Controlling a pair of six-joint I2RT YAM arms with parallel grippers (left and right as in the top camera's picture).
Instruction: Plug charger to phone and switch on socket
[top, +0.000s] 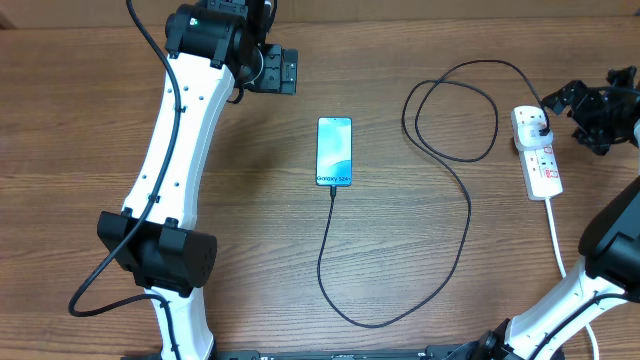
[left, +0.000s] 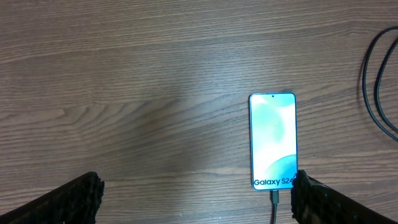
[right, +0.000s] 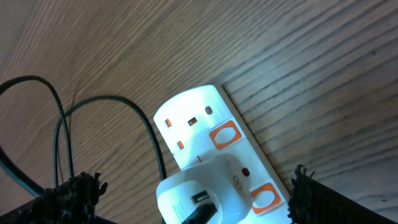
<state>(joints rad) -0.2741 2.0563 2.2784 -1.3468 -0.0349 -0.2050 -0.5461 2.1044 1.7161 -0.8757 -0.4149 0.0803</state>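
Next, my right gripper backs off and brings its finger in over the switch (right: 265, 198) beside the adapter, because the finger now points past the socket's edge (right: 281, 185).
The phone (top: 334, 151) lies flat mid-table with its screen lit light blue; it shows too in the left wrist view (left: 273, 140). The charger's black cable (top: 468, 215) runs from the phone's near end, where its tip (left: 274, 199) sits in the port, round in loops to a white adapter (right: 211, 193) plugged into the socket (top: 540, 160). My left gripper (top: 288, 72) hangs open at the back left, apart from the phone. Right of the socket's far end (right: 199, 118), my right gripper (top: 580, 118) is open, its fingers clear of the adapter, holding nothing.
The socket's thick white cord (top: 556, 240) runs toward the table's front right. Orange-red switches (right: 225, 135) sit along the strip's edge. The left arm's white links (top: 175, 150) cross the table's left side. The cable loops (top: 450, 110) lie between phone and socket.
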